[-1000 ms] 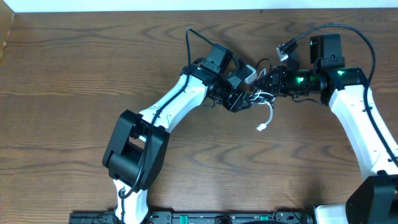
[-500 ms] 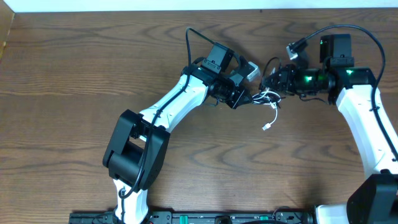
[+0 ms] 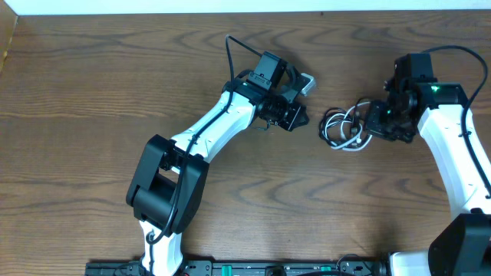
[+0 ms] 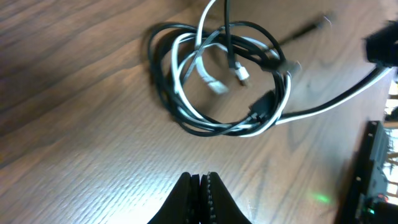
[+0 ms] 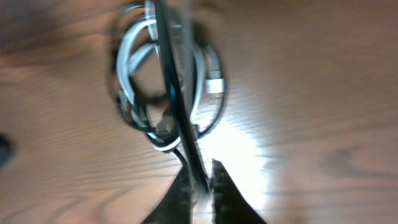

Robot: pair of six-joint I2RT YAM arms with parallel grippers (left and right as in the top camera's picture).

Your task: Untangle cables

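Next, I grip the coil's opposite side with my left gripper and lift the coil, because it lies loose while my right gripper pulls cords from one side.
The cables, a tangled coil of white and black cords with small plug ends, lie on the wood table between the arms. My left gripper is shut and empty, a little left of the coil. In the left wrist view its fingers are pressed together, with the coil ahead on the table. My right gripper is at the coil's right side. In the right wrist view it is shut on a black cord that runs up across the coil.
The table's far edge and a white wall run along the top. A dark rail lies at the front edge. Thicker black arm cables loop above the left wrist and arc above the right wrist.
My right gripper has moved right and toward the front, pulling the cable bundle away from my left gripper. The bundle now lies apart from the left gripper, which has hardly moved.
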